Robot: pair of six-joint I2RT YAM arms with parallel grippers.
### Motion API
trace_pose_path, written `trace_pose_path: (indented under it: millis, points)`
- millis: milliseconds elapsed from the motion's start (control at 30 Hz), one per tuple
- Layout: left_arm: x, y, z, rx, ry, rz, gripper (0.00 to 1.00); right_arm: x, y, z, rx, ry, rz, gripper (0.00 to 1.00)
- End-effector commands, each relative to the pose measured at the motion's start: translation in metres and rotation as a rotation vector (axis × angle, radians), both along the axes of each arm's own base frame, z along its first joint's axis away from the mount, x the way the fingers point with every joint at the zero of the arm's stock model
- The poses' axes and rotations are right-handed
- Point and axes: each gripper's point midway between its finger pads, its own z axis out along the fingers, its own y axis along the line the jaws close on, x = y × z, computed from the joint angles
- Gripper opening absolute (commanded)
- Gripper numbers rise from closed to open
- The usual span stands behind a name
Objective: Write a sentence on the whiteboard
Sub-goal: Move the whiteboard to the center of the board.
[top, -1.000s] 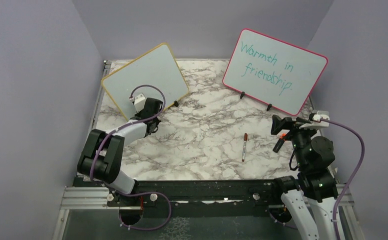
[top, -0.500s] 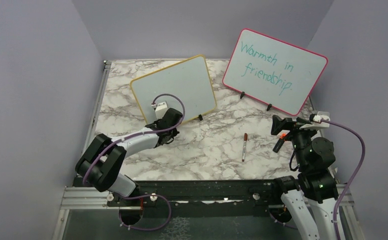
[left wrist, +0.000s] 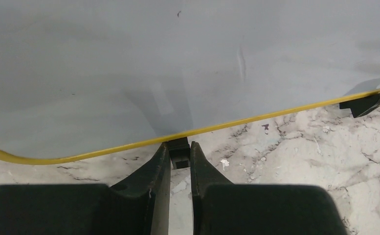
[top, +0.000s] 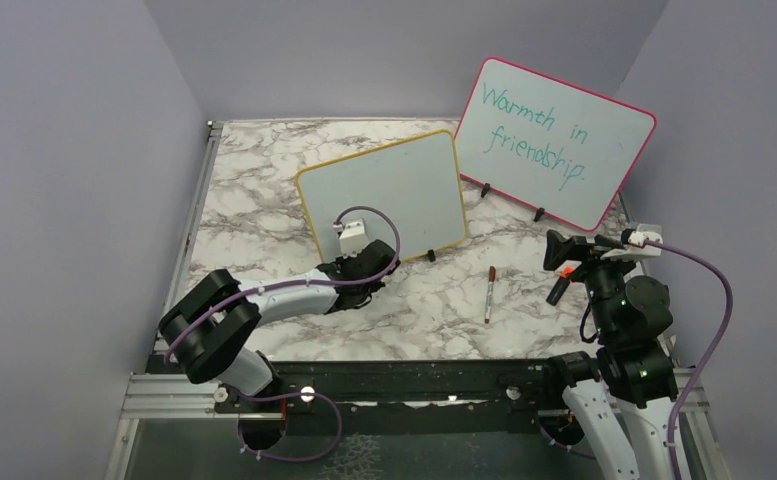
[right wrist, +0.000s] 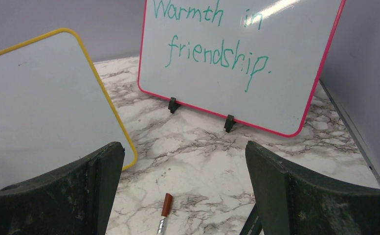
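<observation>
I keep sliding the board until it stands nearer, because my left gripper is pinching the board's black foot [left wrist: 180,152] and the marble [top: 463,264] toward the marker is clear.
The whiteboard [top: 384,195] with the yellow frame stands upright at the table's middle, its face blank; no dark red-brown sentence shows on it. My left gripper [top: 356,262] is shut on the board's black foot [left wrist: 179,146] at its lower edge, and the board [left wrist: 178,58] fills the left wrist view. The other foot [top: 430,256] is free. A marker [top: 489,294] with a red-brown cap lies on the marble, to the right of the board. My right gripper [top: 554,268] is open and empty, raised right of the marker [right wrist: 164,211].
A pink-framed board [top: 549,140] with teal words "Warmth in friendship." stands at the back right. Grey walls close in the marble table [top: 264,190] on the left, back and right.
My left gripper has dragged the yellow-framed whiteboard by its foot from the back left towards the table's middle and right. The right arm and the marker have not moved.
</observation>
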Motion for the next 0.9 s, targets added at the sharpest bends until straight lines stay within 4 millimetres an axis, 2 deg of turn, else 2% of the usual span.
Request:
trace_pose_path:
  millis: [0,300,500,567,767,867]
  points:
    - [-0.024,-0.021,-0.016,-0.027,0.089,-0.034,0.00,0.003,0.002,0.004,-0.006,-0.022,0.012,1.00]
    - [-0.021,-0.039,-0.007,-0.066,0.063,-0.008,0.01,0.005,0.003,0.002,0.000,-0.007,0.012,1.00]
    - [-0.027,-0.032,-0.001,-0.073,0.047,0.016,0.03,0.009,0.011,0.000,0.021,0.038,0.043,1.00]
    - [-0.029,-0.031,0.001,-0.077,0.043,0.012,0.00,0.011,0.013,-0.002,0.030,0.058,0.051,1.00]
    - [-0.036,-0.034,0.000,-0.092,0.046,0.011,0.00,0.014,0.014,-0.008,0.054,0.112,0.040,1.00]
    - [-0.041,-0.035,0.000,-0.101,0.041,0.017,0.00,0.014,0.018,-0.019,0.072,0.176,0.052,1.00]
